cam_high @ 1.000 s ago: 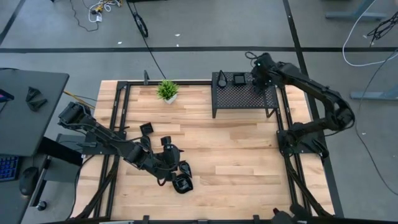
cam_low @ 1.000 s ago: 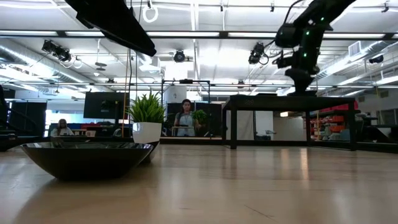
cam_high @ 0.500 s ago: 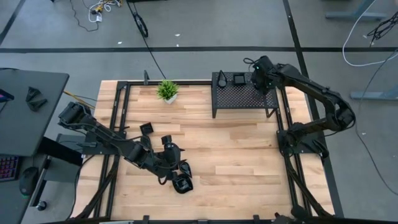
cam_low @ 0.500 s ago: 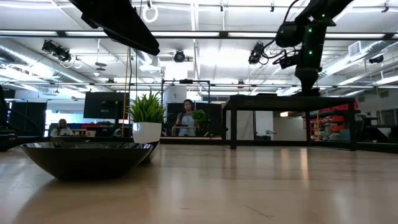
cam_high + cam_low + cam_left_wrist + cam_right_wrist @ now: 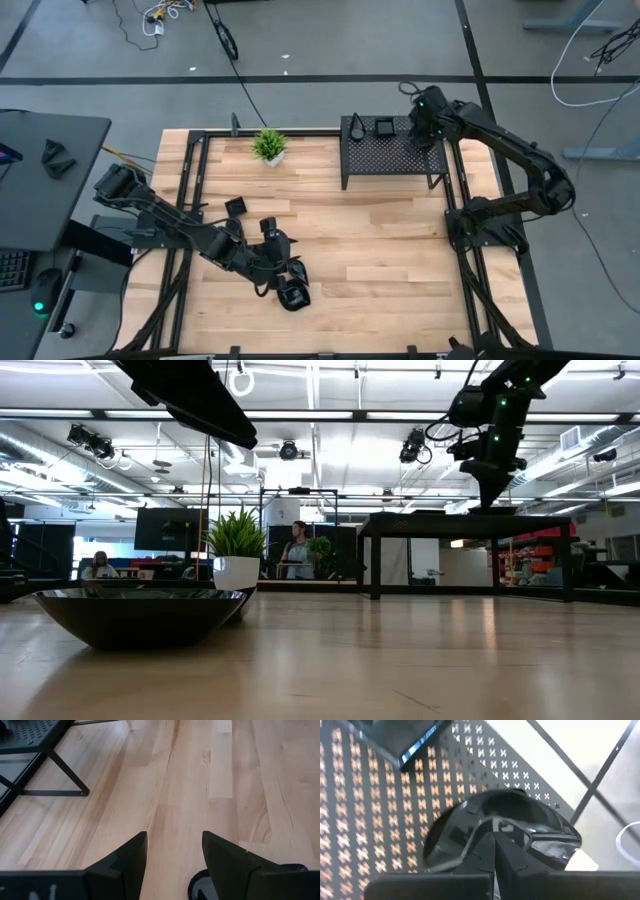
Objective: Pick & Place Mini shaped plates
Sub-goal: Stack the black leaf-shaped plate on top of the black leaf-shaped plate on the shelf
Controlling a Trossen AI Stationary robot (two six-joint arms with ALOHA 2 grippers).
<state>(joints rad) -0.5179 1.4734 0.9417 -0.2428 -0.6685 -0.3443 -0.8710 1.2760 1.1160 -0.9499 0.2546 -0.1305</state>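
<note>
The rounded plate lies too near the rack's outer end. I should raise my right gripper, lower its closed fingers inside the plate (image 5: 504,827) and pull the plate inward.
A rounded black mini plate (image 5: 495,815) lies on the black perforated rack (image 5: 390,152) at the far right. My right gripper (image 5: 494,842) is shut, and its tips stand at that plate's near rim. A square plate (image 5: 384,127) and a teardrop plate (image 5: 357,124) also lie on the rack. Near the table's front, my left gripper (image 5: 172,855) is open just above another black plate (image 5: 293,297), whose edge (image 5: 199,882) shows below its fingers. One more small plate (image 5: 236,206) sits flat on the wood to the left. My right gripper comes slanting down from above, its shut fingertips (image 5: 487,845) in front of the rounded plate's near rim (image 5: 470,847). The plate lies on the rack. I cannot tell whether the fingertips touch it.
A small green potted plant (image 5: 268,146) stands at the far edge, left of the rack. The rack stands on thin legs (image 5: 65,772) with room beneath it. Black frame rails (image 5: 190,200) run along the table's left and right sides. Bare wood lies in the middle.
My right gripper has rolled a little about its own pointing line over the rack's right end, staying shut.
</note>
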